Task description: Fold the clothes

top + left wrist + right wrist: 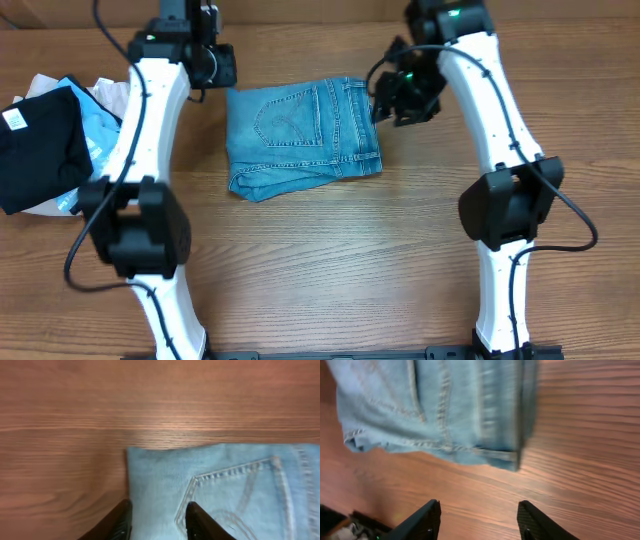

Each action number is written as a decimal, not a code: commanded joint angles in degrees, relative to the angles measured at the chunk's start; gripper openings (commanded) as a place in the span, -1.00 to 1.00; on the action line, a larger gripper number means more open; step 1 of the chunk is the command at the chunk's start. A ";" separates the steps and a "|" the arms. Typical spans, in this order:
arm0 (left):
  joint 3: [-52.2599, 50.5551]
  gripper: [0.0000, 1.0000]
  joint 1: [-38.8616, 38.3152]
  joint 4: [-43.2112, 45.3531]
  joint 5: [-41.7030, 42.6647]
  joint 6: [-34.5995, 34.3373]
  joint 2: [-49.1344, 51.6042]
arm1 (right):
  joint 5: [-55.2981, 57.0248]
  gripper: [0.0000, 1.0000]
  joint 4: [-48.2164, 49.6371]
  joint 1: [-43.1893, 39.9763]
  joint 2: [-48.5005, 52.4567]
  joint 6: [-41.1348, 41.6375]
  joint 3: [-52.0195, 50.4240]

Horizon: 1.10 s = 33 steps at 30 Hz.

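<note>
My left gripper should take the waistband [352, 88] and stack the jeans after I turn them, since the jeans' waistband end [365, 128] faces my right gripper, away from the pile.
The light-blue jeans [300, 135] lie folded into a compact rectangle at the middle back of the table, a stitched back pocket facing up. My left gripper [215, 68] is open just off their far left corner. In the left wrist view its fingers [156, 512] hover over the denim edge [225, 485] with nothing between them. My right gripper [398, 95] is open and empty just right of the jeans. In the right wrist view its fingers [479, 512] are above bare wood, and the folded edge [445, 410] lies ahead.
A pile of other cloths sits at the left edge: a black garment with a white tag [38, 145] over a bright cyan cloth [95, 130] and a pale one. The wooden table [330, 260] stretches in front of the jeans.
</note>
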 commanded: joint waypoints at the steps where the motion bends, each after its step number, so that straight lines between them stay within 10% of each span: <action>1: -0.24 -0.19 0.31 1.90 3.87 0.48 3.65 | -0.55 0.11 0.00 2.49 0.15 1.25 -1.90; 19: -0.24 0.01 0.28 -6.54 3.26 0.46 16.28 | 1.11 0.21 25.88 6.27 0.17 1.49 -32.00; 33: -4.66 -0.82 -0.72 -37.03 7.15 2.23 18.80 | 17.46 0.50 45.29 1.40 0.17 5.86 -32.72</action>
